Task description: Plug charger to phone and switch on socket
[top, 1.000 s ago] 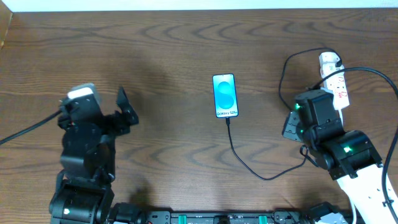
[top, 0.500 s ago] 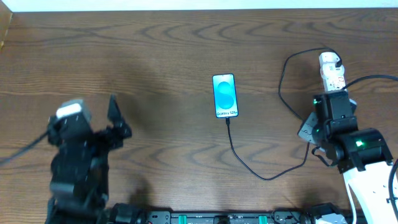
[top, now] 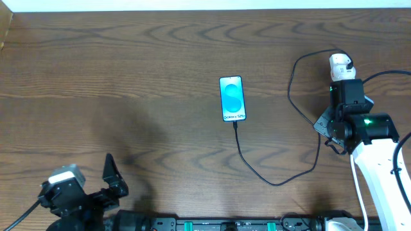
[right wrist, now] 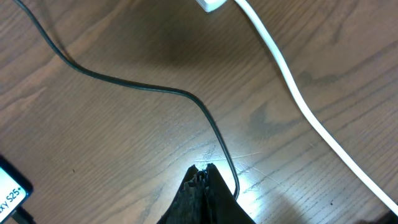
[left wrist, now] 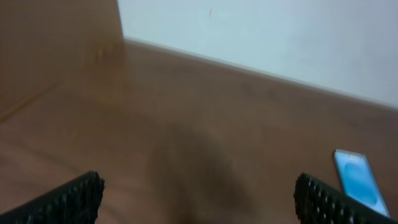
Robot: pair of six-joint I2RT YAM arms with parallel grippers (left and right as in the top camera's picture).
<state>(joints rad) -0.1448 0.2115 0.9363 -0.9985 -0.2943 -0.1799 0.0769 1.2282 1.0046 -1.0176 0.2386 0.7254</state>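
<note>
The robot's right gripper sits next to the black cable [top: 319, 144] with its arm hiding the socket, so it should swing out of the way and reach the socket's white end [top: 343, 67] from its outer edge.
The phone [top: 232, 98] lies face up at the table's middle with its cyan screen lit; it also shows in the left wrist view [left wrist: 359, 183]. The black charger cable [top: 257, 173] meets the phone's bottom edge, loops toward the front, then runs up to the socket [top: 340, 63]. Only the socket's white far end shows; the right arm covers the rest. My right gripper [top: 323, 122] is shut and empty, its tips [right wrist: 202, 171] just above the wood beside the cable [right wrist: 124, 84]. My left gripper [top: 112, 178] is open and empty at the front left, its fingers wide apart [left wrist: 199, 202].
The socket's white cord [right wrist: 292, 93] runs diagonally across the right wrist view, right of the black cable. A white wall [left wrist: 280, 37] stands behind the table's far edge. A dark rail [top: 225, 224] lines the front edge.
My left arm has pulled back toward the front left corner. My right arm has moved right and toward the back, over the socket, covering more of it.
</note>
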